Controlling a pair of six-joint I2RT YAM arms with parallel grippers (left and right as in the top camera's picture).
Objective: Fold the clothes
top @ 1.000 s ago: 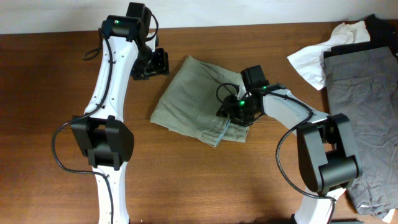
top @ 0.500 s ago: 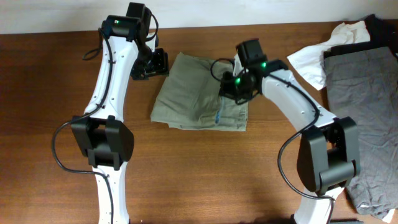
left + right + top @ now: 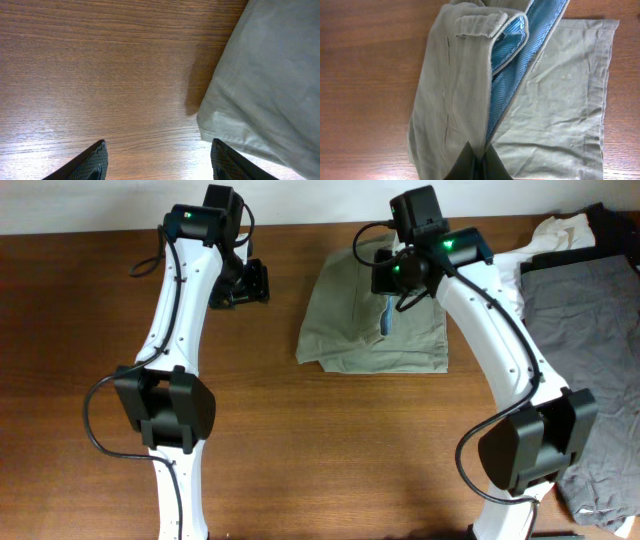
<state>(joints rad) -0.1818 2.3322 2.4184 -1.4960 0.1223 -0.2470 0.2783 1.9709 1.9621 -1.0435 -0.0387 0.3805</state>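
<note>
The waistband edge my right gripper holds is bunched over the shorts' middle, so next I raise it clear and spread it flat over the exposed lower layer.
The clothes in play are khaki-olive shorts, folded and lying on the wooden table at the back middle. My right gripper is shut on their waistband edge, which is lifted a little so the pale-blue lining shows. The right wrist view has the fingertips pinched together on the khaki fabric, with the blue lining running up from them. My left gripper hangs open over bare wood just left of the shorts. Its wrist view shows a corner of the shorts to the right of the gripper.
More garments are piled at the right end of the table: a white one, a large grey one and a black one. The table's back edge runs close behind both grippers.
My right gripper has shut on the shorts' waistband and pulled them right and toward the back of the table. The left arm has not moved.
</note>
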